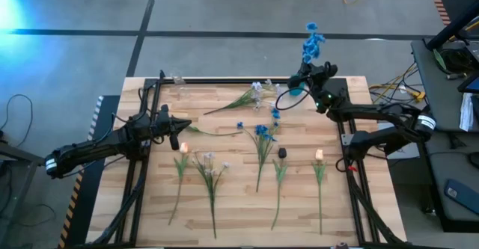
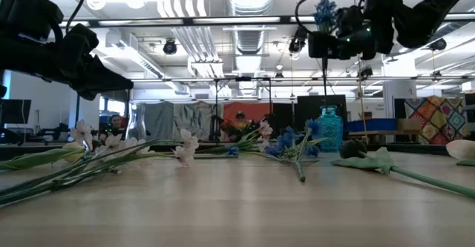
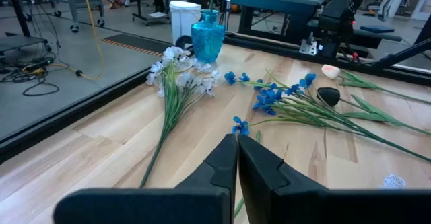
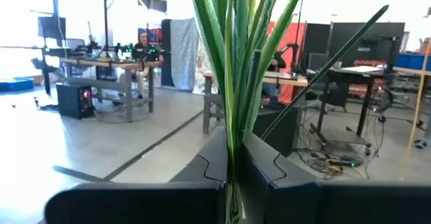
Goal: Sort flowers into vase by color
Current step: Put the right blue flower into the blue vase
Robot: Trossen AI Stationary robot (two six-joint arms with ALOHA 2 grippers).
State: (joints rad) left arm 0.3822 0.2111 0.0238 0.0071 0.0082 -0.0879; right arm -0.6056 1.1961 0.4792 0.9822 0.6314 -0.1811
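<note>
My right gripper keeps lowering the blue flower's lower stem (image 2: 324,81) until the stem is inside and then lets go, because it hangs upright at the blue vase's opening (image 2: 329,108).
My right gripper (image 1: 302,77) is raised above the table's far edge and shut on a blue-blossomed flower (image 1: 313,42), right above the blue vase (image 2: 330,128). My left gripper (image 1: 184,125) hovers shut over the table's left half and holds nothing. On the wood lie a white-lilac flower (image 1: 253,93), blue flowers (image 1: 262,133), peach buds (image 1: 183,147) (image 1: 319,155) and another pale flower (image 1: 209,160). The left wrist view shows the vase (image 3: 207,39), with white (image 3: 176,76) and blue (image 3: 271,97) blossoms beside it. My right gripper pinches the blue flower's green stem and leaves (image 4: 236,120) between its two fingers, well below the blossoms (image 2: 324,11). The fingers come in level from the table's right and lie across the stem. The flower stands upright, lifted off the table, its thin lower stem (image 2: 324,84) reaching down to the vase's mouth.
A small dark object (image 1: 282,152) lies among the stems near the table's middle. A clear glass vase (image 2: 136,122) stands at the far left. Black frame rails (image 1: 224,80) run along the far edge and both sides. People sit at desks in the room beyond.
</note>
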